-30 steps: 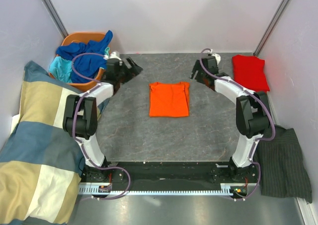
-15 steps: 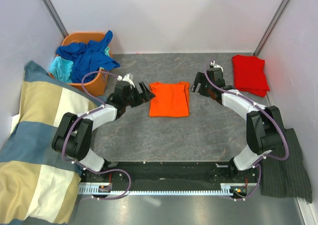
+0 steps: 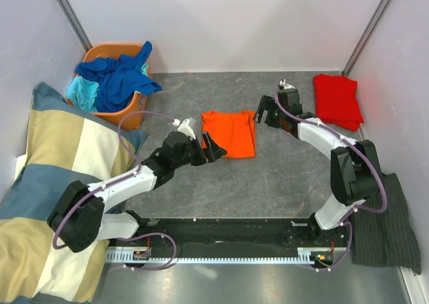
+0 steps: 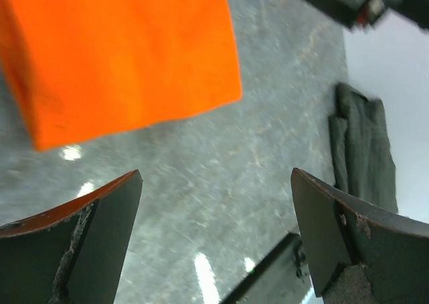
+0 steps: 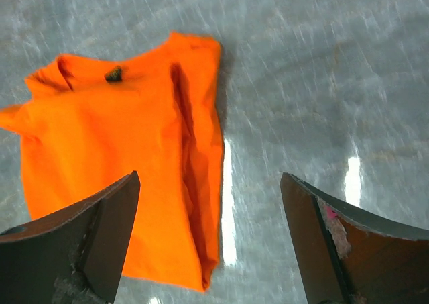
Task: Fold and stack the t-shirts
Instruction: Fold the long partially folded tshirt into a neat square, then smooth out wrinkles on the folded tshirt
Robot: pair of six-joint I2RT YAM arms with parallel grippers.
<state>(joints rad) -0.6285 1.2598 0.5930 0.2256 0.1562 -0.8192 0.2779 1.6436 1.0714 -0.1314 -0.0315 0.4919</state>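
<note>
I should bring my right gripper back and straighten the t-shirt's edge at the near corner [image 3: 251, 154] before stacking, because the orange t-shirt's lower layer [image 5: 205, 178] sticks out past its upper layer.
A bright orange t-shirt [image 3: 229, 133] lies folded in a rectangle in the middle of the grey table. My left gripper [image 3: 210, 147] hovers open at its near left corner; in the left wrist view the orange t-shirt [image 4: 120, 56] fills the upper left, and only bare table lies between the left gripper's [image 4: 216, 176] fingers. My right gripper [image 3: 263, 113] is open beside the shirt's far right corner, holding nothing. From the right wrist, the orange t-shirt [image 5: 120, 176] lies under the left finger of the right gripper [image 5: 209, 180]. A red t-shirt [image 3: 337, 99] lies folded at the far right. Blue and turquoise t-shirts [image 3: 117, 79] fill a basket.
The orange basket [image 3: 131, 113] stands at the far left. A blue-cream-yellow checked blanket [image 3: 47, 196] covers the left side. A dark pinstriped cloth [image 3: 382, 223] lies at the near right and also shows as the dark cloth [image 4: 362, 149] in the left wrist view. Walls enclose the table.
My left arm has swung from beside the basket toward the near left corner of the orange t-shirt. The right gripper shifted slightly nearer the shirt's far right corner and opened wider.
</note>
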